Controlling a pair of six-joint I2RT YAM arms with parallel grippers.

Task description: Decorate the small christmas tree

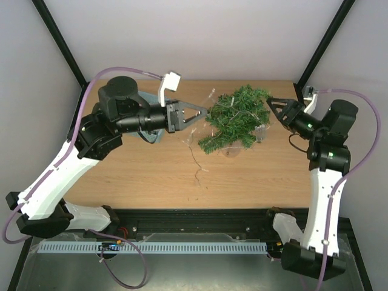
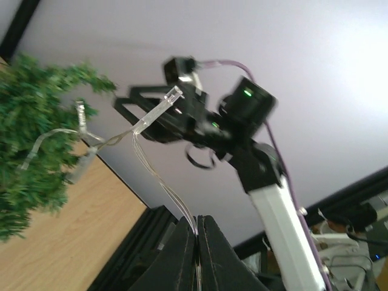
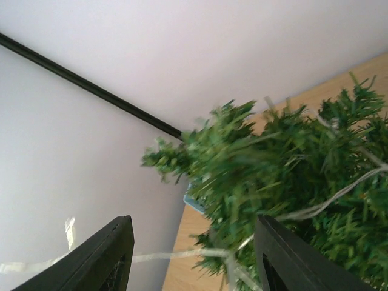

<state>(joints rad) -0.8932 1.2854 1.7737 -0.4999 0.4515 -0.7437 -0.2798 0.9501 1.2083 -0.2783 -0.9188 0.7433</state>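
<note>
The light string's tail (image 1: 193, 151) is hanging clear of the tree below my left gripper, so my right gripper should keep going across open wood (image 1: 242, 176) until it takes hold of that tail.
The small christmas tree (image 1: 237, 116) stands at the back middle of the table, with a clear light string (image 1: 195, 159) draped over it and trailing onto the wood. My left gripper (image 1: 204, 111) is at the tree's left side, shut on the thin light-string wire (image 2: 159, 177), which runs up to the tree (image 2: 33, 151). My right gripper (image 1: 274, 109) is open at the tree's right side. In the right wrist view its gap (image 3: 194, 254) faces the branches (image 3: 291, 176), and a strand (image 3: 176, 256) crosses between its fingers.
The teal basket (image 1: 151, 137) lies mostly hidden under my left arm; a corner shows in the right wrist view (image 3: 193, 204). Black frame posts stand at the back corners. The right arm (image 2: 242, 112) shows beyond the tree in the left wrist view.
</note>
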